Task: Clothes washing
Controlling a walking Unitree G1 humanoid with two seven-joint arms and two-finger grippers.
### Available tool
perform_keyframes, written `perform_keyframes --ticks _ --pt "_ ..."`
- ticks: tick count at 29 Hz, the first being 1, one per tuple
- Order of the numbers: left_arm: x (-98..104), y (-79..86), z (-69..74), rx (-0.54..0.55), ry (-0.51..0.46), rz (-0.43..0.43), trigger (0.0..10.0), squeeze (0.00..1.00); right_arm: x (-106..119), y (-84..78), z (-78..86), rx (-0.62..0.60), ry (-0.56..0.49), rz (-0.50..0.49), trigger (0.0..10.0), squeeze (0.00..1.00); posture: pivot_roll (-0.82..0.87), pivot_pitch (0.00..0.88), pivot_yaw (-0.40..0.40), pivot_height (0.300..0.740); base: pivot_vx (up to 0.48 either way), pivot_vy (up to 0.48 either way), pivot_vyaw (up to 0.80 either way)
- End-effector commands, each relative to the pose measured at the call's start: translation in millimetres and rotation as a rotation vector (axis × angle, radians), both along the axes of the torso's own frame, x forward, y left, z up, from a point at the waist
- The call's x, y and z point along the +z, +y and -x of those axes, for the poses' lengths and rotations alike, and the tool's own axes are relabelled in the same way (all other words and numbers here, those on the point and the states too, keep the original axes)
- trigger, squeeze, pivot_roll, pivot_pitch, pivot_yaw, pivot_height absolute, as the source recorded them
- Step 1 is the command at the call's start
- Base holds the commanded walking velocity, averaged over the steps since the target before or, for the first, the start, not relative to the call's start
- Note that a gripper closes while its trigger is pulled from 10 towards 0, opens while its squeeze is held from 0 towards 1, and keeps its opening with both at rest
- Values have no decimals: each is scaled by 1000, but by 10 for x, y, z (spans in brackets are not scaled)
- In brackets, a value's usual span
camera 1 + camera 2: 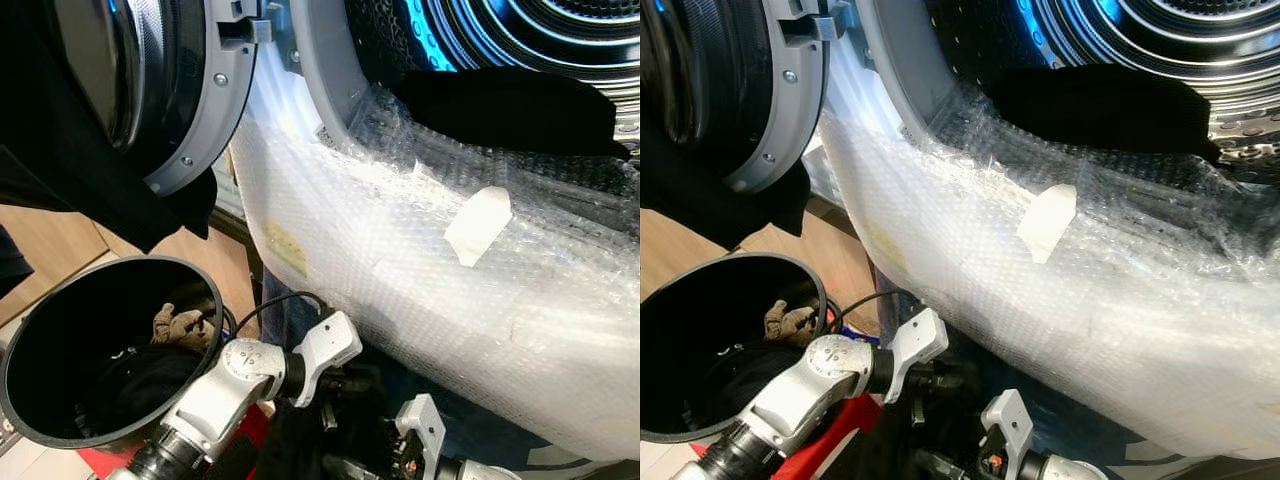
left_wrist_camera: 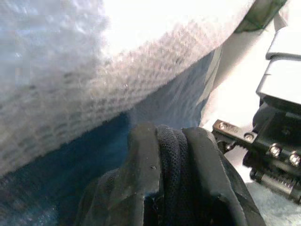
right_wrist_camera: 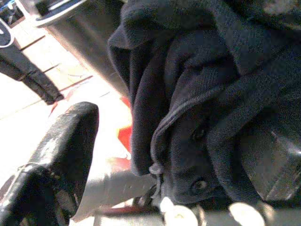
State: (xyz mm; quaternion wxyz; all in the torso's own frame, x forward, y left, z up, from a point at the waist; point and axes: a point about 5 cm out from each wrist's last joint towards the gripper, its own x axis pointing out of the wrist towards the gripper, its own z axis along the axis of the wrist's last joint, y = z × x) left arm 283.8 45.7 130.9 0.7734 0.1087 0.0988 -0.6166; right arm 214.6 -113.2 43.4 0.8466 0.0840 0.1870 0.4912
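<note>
The knit of the dark garment (image 1: 312, 432) hangs in loose, deep folds (image 3: 186, 89). The garment should spread out wide and flop over my right gripper when I lift it.
A dark garment (image 1: 300, 440) hangs low in front of the washing machine, between my two arms. My left gripper (image 2: 169, 141) is shut on a fold of its black knit fabric (image 2: 170, 165), just under the bubble-wrapped front of the machine. My right gripper (image 3: 164, 141) is open beside it. One finger (image 3: 66, 141) stands clear, and the bunched dark garment (image 3: 197, 94) lies against the other. Another black garment (image 1: 500, 105) lies over the lip of the open drum (image 1: 520, 30).
The round door (image 1: 190, 100) is swung open at the upper left, with black cloth (image 1: 60, 170) hanging by it. Bubble wrap (image 1: 400, 250) covers the machine's front. A black bucket (image 1: 30, 330) at the lower left holds dark clothes and a tan item (image 1: 178, 325).
</note>
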Motion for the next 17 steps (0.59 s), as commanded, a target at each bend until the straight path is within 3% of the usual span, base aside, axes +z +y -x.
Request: perform_keyframes --ticks 1,8,14,17 --pt "223 -146 -10 -36 -76 96 0 0 -71 190 54 41 29 6 10000 0 -13 114 -29 740 0 0 0" --pt "268 -171 -24 -22 -85 129 0 0 -134 230 -64 -85 42 61 10000 0 -8 107 -31 740 0 0 0" --pt "294 -193 -28 -23 -101 136 0 0 -129 285 -123 -141 64 39 10000 0 -9 110 -34 740 0 0 0" --pt "328 -205 -43 -11 -110 151 0 0 -190 277 -217 -244 99 78 10000 0 -10 121 -37 740 0 0 0"
